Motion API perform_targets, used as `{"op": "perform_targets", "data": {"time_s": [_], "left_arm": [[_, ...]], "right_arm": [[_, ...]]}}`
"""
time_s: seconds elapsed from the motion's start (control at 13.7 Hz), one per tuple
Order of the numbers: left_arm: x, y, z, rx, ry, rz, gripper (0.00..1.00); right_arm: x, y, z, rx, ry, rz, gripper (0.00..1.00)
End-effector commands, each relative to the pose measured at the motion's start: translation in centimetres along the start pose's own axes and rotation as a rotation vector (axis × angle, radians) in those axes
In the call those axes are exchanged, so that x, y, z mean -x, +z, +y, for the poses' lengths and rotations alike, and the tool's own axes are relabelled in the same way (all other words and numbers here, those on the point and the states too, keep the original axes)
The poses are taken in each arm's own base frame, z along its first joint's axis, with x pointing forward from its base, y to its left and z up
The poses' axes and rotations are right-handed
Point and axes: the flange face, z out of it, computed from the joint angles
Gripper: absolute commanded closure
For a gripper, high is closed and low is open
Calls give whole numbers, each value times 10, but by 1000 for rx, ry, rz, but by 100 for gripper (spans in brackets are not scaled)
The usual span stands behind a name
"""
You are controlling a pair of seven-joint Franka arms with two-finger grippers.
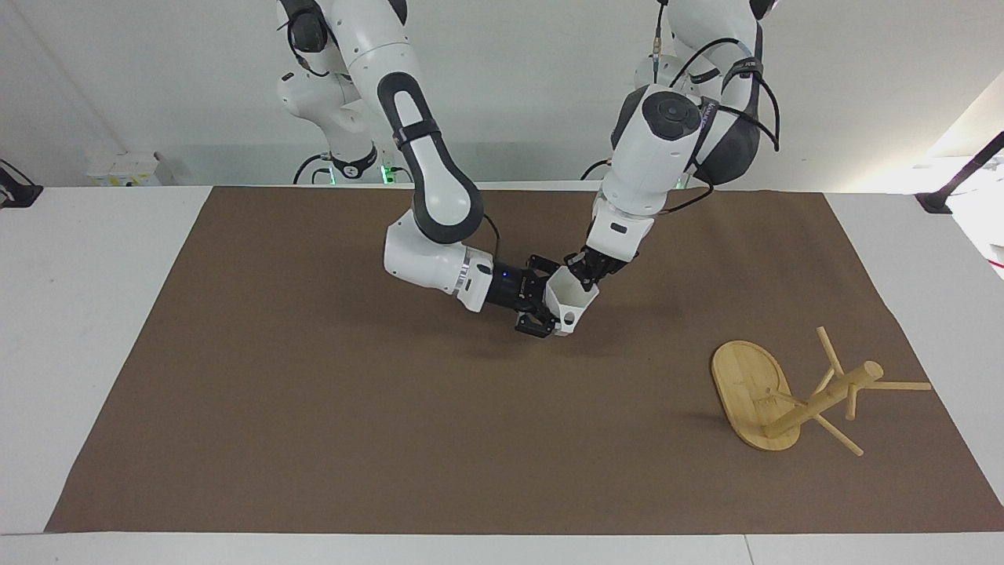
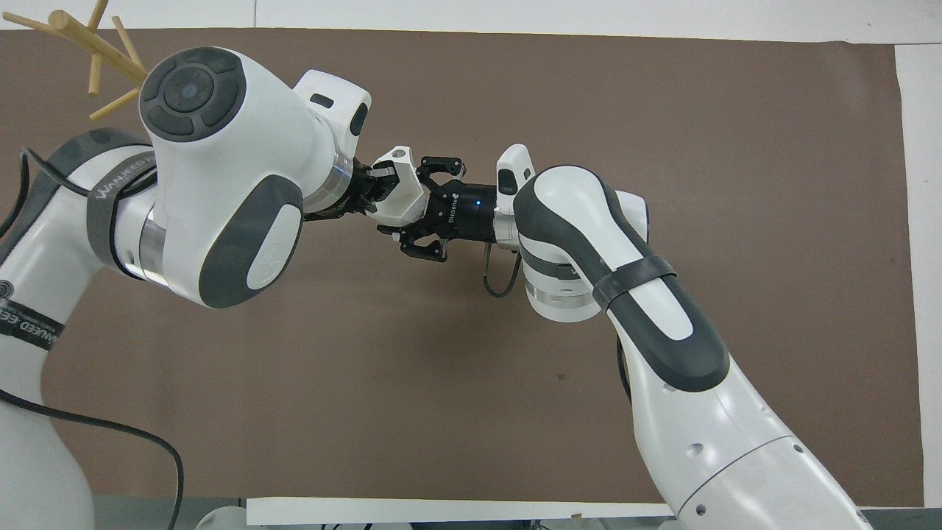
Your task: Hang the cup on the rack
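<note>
I should open my right gripper and move it away first, because both grippers are holding the cup [image 1: 571, 297] far from the rack. My left gripper will then carry the cup to the rack [image 1: 816, 406].
The small white faceted cup [image 1: 571, 302] [image 2: 401, 195] hangs tilted a little above the middle of the brown mat. My right gripper [image 1: 549, 310] [image 2: 412, 205] reaches in level and is shut on its body. My left gripper [image 1: 584, 271] [image 2: 375, 188] comes down from above and is shut on the cup's rim. The bamboo rack [image 1: 823, 399] stands upright toward the left arm's end of the table, its oval base flat on the mat and its pegs pointing outward. In the overhead view only the rack's post and pegs [image 2: 81, 40] show past my left arm.
The brown mat [image 1: 314, 392] covers most of the white table [image 1: 78, 314]. A small white box [image 1: 125, 169] and a black fixture [image 1: 16, 192] sit at the right arm's end, near the robots. Another black fixture [image 1: 953, 188] stands at the left arm's end.
</note>
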Motion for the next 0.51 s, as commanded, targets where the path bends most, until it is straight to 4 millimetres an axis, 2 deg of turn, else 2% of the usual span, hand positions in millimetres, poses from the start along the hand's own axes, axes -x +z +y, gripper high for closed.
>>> {"op": "perform_targets", "data": {"time_s": [0.0,0.15,0.22,0.36,0.44], "left_arm": [[-15,1,-8,26,16,32,100],[-19,-2,-5,54,14,69,100],[-21,-2,-6,50,20,79,100],[-29,-9,-11,70,-4,104,100],[-39,-15,-17,97,-26,138,100]], "right_arm": [[2,-5,-1,11,37,6,2],[3,-11,3,11,30,12,1],[-10,-24,4,30,6,16,1],[-15,-63,13,70,4,18,1],[-10,-86,14,79,1,-2,1]]}}
